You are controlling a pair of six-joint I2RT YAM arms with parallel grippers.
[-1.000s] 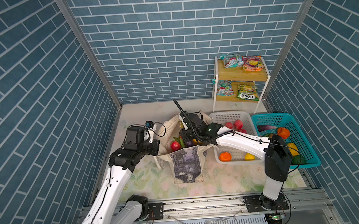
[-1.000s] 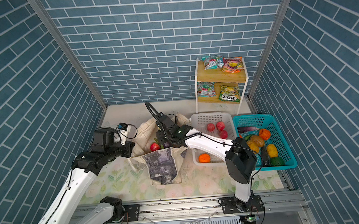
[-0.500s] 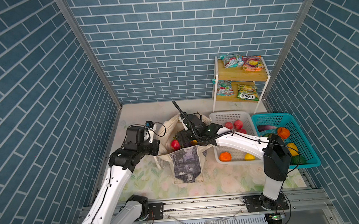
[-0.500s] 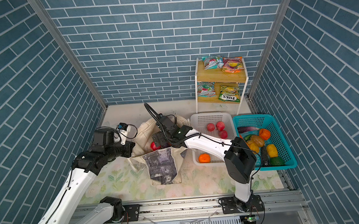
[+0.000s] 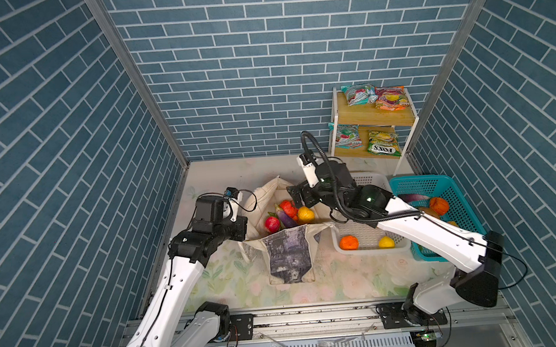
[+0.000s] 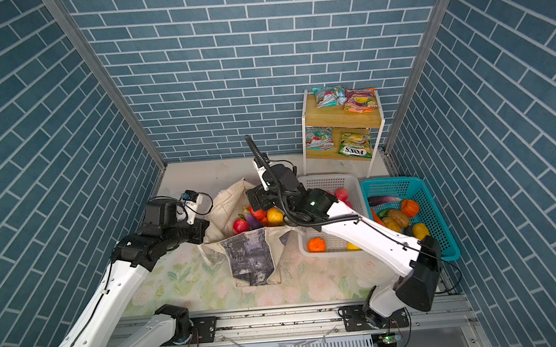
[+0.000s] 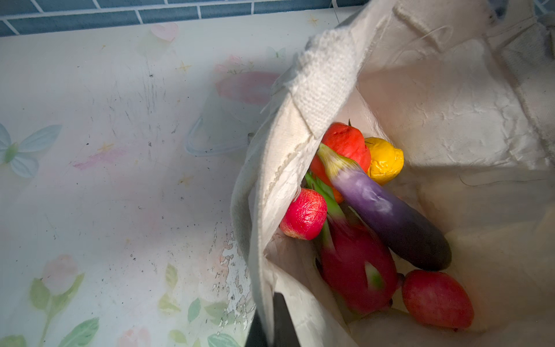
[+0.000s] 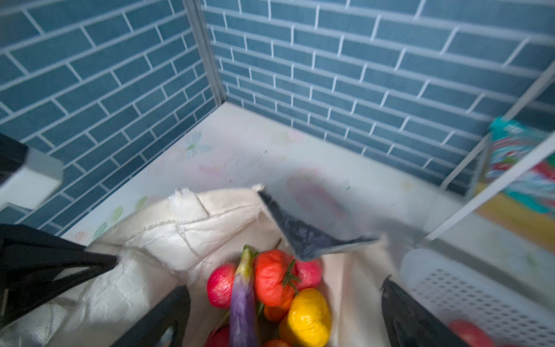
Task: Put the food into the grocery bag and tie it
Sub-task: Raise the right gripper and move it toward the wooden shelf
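The robot's right gripper has open, empty fingers and the snack packets [image 5: 360, 95] lie uncovered on the wooden shelf's top board [image 5: 367, 114], so it should keep going there and close around a packet.
The cream grocery bag [image 5: 289, 254] [image 6: 250, 251] stands open in the middle of the mat in both top views. Inside lies food: a red tomato [image 7: 345, 144], a purple eggplant [image 7: 387, 213], a yellow fruit [image 7: 386, 159], red apples [image 7: 304, 214] and a pink dragon fruit [image 7: 357, 270]. My left gripper [image 5: 244, 232] [image 7: 271, 318] is shut on the bag's left rim, with cloth pinched between its jaws. Above the bag's mouth hangs my right gripper [image 5: 293, 198] [image 8: 285, 318], open, nothing between its fingers [image 8: 162, 315].
A white perforated basket [image 5: 372, 251] right of the bag holds an orange [image 5: 348, 243] and a yellow fruit [image 5: 387, 242]. Beside it stands a teal basket [image 5: 438, 183] with more produce. Snack packets [image 5: 383, 143] lie on a wooden shelf [image 5: 376, 120] at the back right.
My right gripper has opened wide and risen out of the bag's mouth, back toward the right. The food beneath it now shows uncovered. The left gripper kept its hold on the rim.
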